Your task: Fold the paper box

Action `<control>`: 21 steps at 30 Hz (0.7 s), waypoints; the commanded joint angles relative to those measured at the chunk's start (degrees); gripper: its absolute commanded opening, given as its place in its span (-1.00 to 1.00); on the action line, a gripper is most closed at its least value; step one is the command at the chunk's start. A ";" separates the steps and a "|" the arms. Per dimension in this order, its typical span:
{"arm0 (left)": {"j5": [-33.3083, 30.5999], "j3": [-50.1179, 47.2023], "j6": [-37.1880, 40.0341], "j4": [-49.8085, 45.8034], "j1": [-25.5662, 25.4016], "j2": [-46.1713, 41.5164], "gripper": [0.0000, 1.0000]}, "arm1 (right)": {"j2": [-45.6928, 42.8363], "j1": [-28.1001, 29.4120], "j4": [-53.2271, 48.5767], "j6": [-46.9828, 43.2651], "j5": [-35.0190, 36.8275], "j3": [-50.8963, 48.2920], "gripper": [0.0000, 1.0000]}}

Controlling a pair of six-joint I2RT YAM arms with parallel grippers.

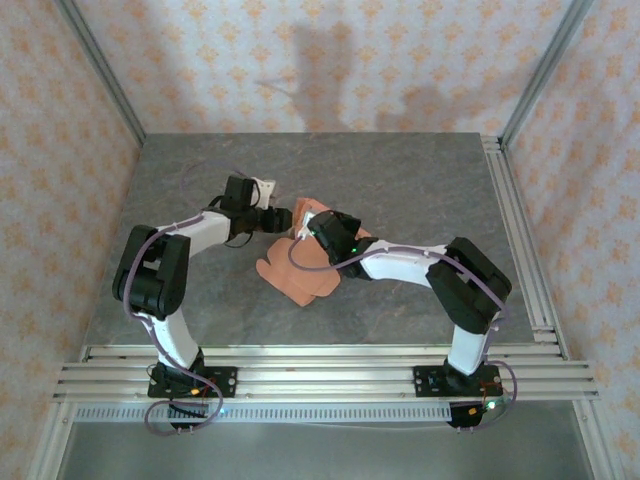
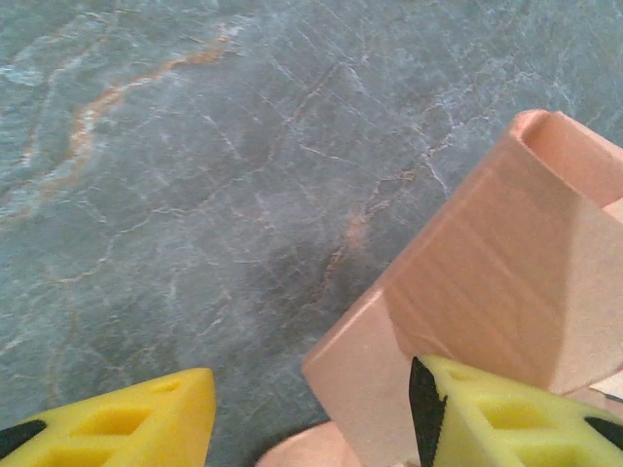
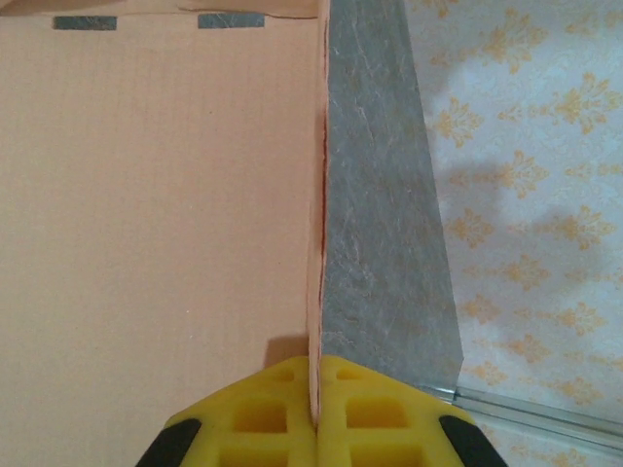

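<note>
The raised folded flap (image 2: pixel 496 263) is mostly outside the open fingers of my left gripper, so next my left gripper moves in and straddles the flap's near end (image 2: pixel 365 375) before it closes.
The paper box (image 1: pixel 298 278) is a salmon-orange card sheet lying partly folded at the middle of the grey stone table (image 1: pixel 420 180). My right gripper (image 1: pixel 306 236) is shut on a thin upright card wall; in the right wrist view that wall (image 3: pixel 314 292) runs edge-on between the yellow fingers of the right gripper (image 3: pixel 315 379), with the flat sheet (image 3: pixel 156 214) to its left. My left gripper (image 1: pixel 289 217) is at the sheet's far edge. Its yellow fingers (image 2: pixel 136 423) stand apart, open, short of a raised folded flap (image 2: pixel 506 263).
Aluminium rails (image 1: pixel 320 365) run along the near edge where both arm bases are bolted, and another rail (image 1: pixel 520 230) lines the table's right side. Patterned walls (image 1: pixel 330 60) enclose the table. Bare stone (image 2: pixel 195 175) lies left of the flap.
</note>
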 commanded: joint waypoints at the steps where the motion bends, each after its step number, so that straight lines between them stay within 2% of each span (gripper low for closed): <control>1: 0.42 -0.25 0.37 1.19 0.69 -1.45 0.13 | -1.09 -0.33 -2.88 1.20 0.16 2.01 -1.00; 9: 1.41 1.34 0.88 1.79 0.88 0.86 0.13 | -0.24 -0.24 2.05 -4.96 1.22 0.29 -1.00; 15: -1.71 4.49 -0.44 0.20 2.73 3.67 0.13 | -0.18 -0.25 2.72 -5.62 1.40 0.31 -1.00; 21: -1.00 7.28 -2.77 -0.11 4.23 6.82 0.08 | 0.28 -0.29 2.38 -5.37 1.27 0.76 -1.00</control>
